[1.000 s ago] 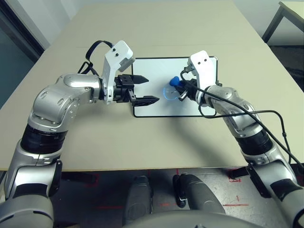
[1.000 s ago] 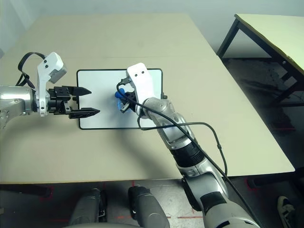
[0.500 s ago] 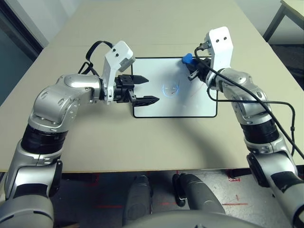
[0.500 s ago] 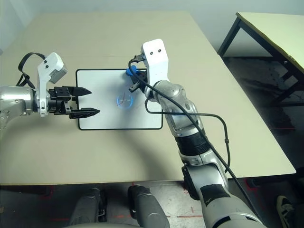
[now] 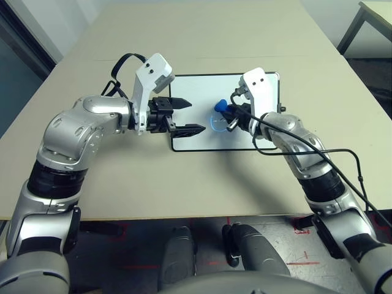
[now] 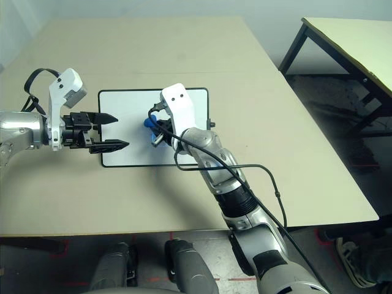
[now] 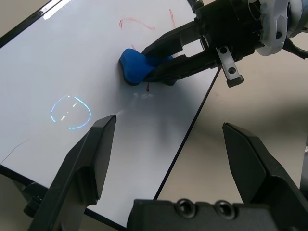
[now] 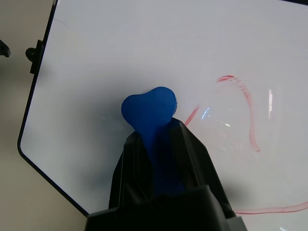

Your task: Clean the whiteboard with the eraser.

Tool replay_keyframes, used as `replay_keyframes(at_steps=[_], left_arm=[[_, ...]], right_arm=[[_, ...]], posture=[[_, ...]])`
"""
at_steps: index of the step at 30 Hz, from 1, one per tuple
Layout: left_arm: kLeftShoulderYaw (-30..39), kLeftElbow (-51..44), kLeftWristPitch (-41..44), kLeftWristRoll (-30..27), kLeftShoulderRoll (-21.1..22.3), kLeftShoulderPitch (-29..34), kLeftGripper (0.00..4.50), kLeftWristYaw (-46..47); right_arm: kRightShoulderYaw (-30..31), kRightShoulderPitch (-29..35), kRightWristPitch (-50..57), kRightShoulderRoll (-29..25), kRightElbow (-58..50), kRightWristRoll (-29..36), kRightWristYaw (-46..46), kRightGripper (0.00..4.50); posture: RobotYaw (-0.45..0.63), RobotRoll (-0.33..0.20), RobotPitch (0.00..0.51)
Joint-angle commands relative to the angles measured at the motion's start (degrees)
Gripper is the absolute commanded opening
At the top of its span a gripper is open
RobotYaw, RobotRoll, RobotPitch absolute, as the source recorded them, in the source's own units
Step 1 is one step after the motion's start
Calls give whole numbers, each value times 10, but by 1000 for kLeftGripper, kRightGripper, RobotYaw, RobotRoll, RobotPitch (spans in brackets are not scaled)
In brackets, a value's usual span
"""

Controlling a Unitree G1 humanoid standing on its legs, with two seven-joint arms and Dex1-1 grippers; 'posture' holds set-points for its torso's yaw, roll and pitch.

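Next, I sweep my right gripper back over the red curve [image 8: 249,107] toward the whiteboard's far edge [image 5: 231,74], since the eraser is pressing on clean whiteboard beside the curve.
The whiteboard [image 5: 202,89] lies flat mid-table, white with a thin black frame and faint red pen marks [image 8: 250,130]. A small bright blue eraser [image 5: 219,106] is pressed on the board's middle, and my right gripper [image 5: 228,114] is shut on the eraser. In the right wrist view the eraser [image 8: 149,108] sticks out beyond the black fingers [image 8: 192,159]. At the board's left edge my left gripper [image 5: 187,116] hovers open with nothing between its fingers. In the left wrist view its fingers [image 7: 91,159] frame the eraser [image 7: 135,65] and the right gripper [image 7: 185,53].
The beige table [image 5: 202,37] stretches far beyond the board on all sides. A second table [image 6: 361,43] stands off to the right over a dark floor. A black cable [image 5: 331,147] hangs along my right forearm.
My right gripper has swept the eraser from the board's far edge back toward its middle, near where it was a second ago. The left arm has not moved.
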Motion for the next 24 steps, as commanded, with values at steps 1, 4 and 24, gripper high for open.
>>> replay_keyframes(at_steps=[1, 4, 24], left_arm=[[-5, -9, 5, -2, 2, 6, 4500, -1], [-6, -8, 4, -2, 1, 6, 4500, -2], [-6, -8, 6, -3, 6, 11, 4500, -6]], right_arm=[[-19, -9, 14, -14, 25, -10, -10, 666], [-41, -32, 9, -22, 29, -14, -21, 653], [4, 21, 41, 21, 20, 0, -16, 650]], posture=[[-38, 0, 140], [-42, 0, 141], [-28, 0, 153]])
